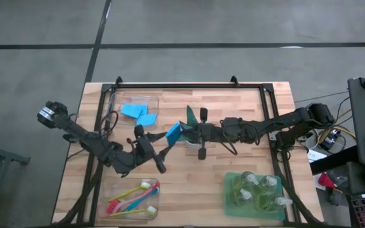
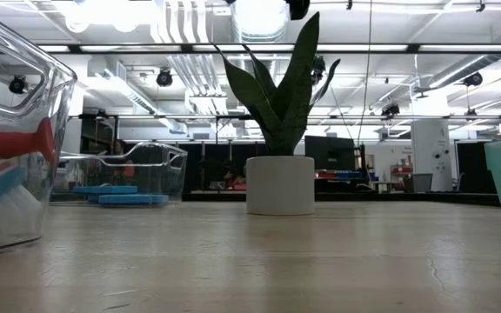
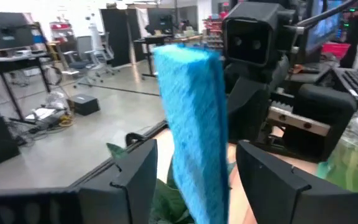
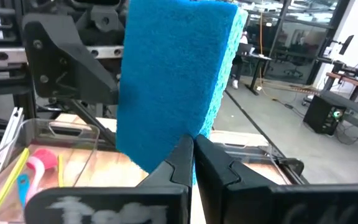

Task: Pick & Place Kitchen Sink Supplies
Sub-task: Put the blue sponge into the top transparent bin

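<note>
My right arm's base is across the plant from the sponge bin [image 1: 136, 111], so next my left gripper closes on the blue sponge's loose end [image 1: 171, 137] and takes it there.
A blue sponge [image 1: 173, 133] is held up in the air over the spiky plant [image 1: 192, 120], between the two arms. My right gripper [image 4: 192, 146] reaches in from the table's right and is shut on it. My left gripper [image 3: 191, 162] comes from the left and is open. Its two fingers stand on either side of the upright sponge [image 3: 194, 112] with a small gap on each side. Two more blue sponges [image 1: 138, 113] lie in the far-left clear bin. Brushes [image 1: 132, 196] lie in the near-left bin. Pump bottles [image 1: 258, 190] stand in the green tray. My right gripper pinches the sponge between its two fingers at one narrow edge [image 4: 182, 134]. The sponge is lifted clear of the table and stands out beyond the fingertips, its broad blue face [image 4: 173, 68] towards the wrist camera.
The plant's white pot [image 2: 279, 184] stands mid-table, right under the sponge. The clear sponge bin [image 1: 134, 107] sits far left, the clear brush bin [image 1: 130, 212] near left and the green tray [image 1: 230, 190] near right. Bare wood [image 1: 189, 190] lies between the two near containers.
</note>
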